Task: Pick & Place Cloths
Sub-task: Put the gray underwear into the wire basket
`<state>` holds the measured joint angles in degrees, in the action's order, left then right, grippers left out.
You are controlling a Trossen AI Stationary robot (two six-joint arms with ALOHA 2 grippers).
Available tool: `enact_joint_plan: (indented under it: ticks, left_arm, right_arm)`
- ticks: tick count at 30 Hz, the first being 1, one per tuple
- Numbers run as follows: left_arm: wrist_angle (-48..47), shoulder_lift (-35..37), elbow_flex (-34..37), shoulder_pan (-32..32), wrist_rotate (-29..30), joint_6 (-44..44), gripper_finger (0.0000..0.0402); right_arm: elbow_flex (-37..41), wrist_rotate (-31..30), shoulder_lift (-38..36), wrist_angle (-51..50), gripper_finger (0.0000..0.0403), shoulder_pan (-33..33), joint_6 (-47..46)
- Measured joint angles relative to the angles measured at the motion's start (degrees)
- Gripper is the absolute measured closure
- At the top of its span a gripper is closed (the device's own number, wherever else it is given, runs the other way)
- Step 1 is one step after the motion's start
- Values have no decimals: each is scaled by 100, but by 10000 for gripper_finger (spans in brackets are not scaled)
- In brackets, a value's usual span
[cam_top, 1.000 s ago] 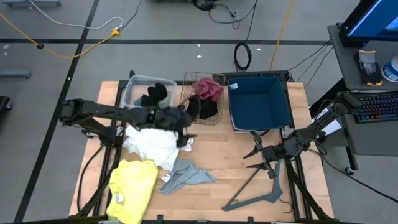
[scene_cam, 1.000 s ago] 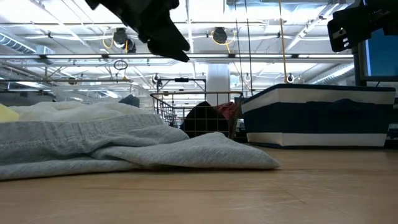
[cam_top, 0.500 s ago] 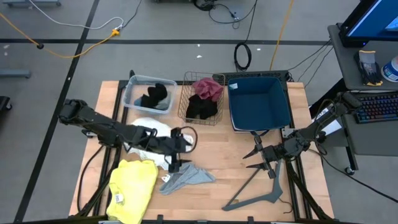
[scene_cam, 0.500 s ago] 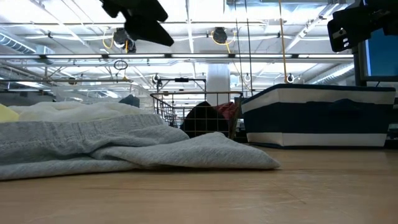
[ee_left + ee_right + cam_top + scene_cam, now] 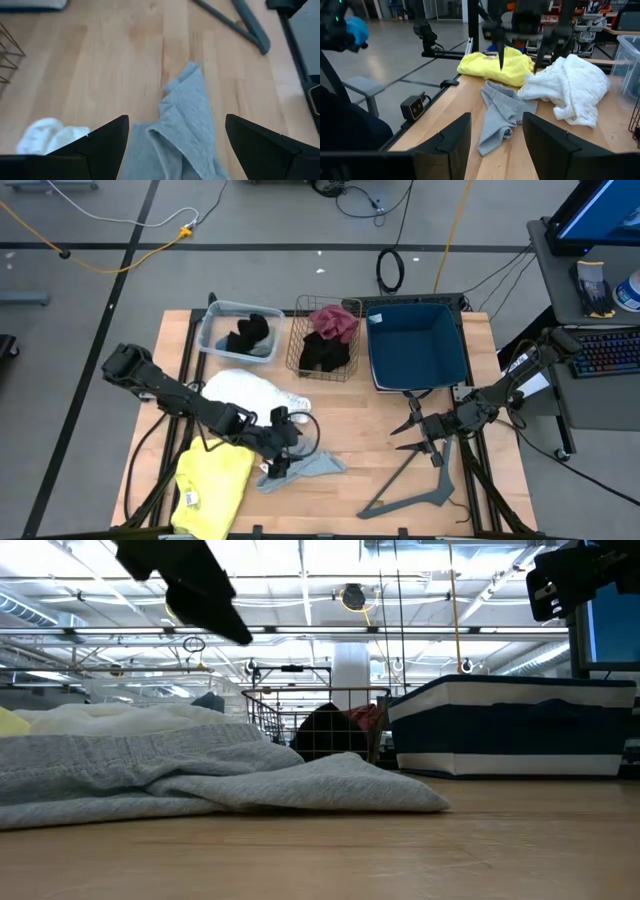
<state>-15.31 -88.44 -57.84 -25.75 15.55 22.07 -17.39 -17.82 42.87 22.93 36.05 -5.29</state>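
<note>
The grey cloth's raised fold (image 5: 169,131) is between the open fingers and clear of the white cloth. My left gripper should carry on going down until it closes on the fold (image 5: 176,148).
The grey cloth (image 5: 303,465) lies crumpled flat on the table near its near edge. My left gripper (image 5: 278,458) hovers open above its left end, fingers pointing down, and touches nothing; in the left wrist view the grey cloth (image 5: 186,127) shows between the fingers. The yellow cloth (image 5: 214,485) lies at the near left corner, and the white cloth (image 5: 250,394) is heaped beyond it. A black cloth (image 5: 248,334) sits in the clear bin. Maroon (image 5: 334,321) and black cloths fill the wire basket. My right gripper (image 5: 408,430) waits open on the right.
A clear bin (image 5: 214,330), a wire basket (image 5: 300,340) and an empty blue bin (image 5: 418,345) stand in a row along the far edge. A grey hanger (image 5: 445,488) lies near the right gripper. Bare wood shows between the grey cloth and the hanger.
My left gripper has swung from beside the wire basket toward the near edge, passing over the white cloth, and now hangs over the grey cloth. The cloths have stayed where they were.
</note>
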Motion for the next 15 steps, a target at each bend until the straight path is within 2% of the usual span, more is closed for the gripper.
enact_joint_plan:
  ticks: [15]
  left_arm:
    - [54,-1361,0,-27,-105,729,66]
  right_arm:
    - [0,7,0,40,234,-1,1]
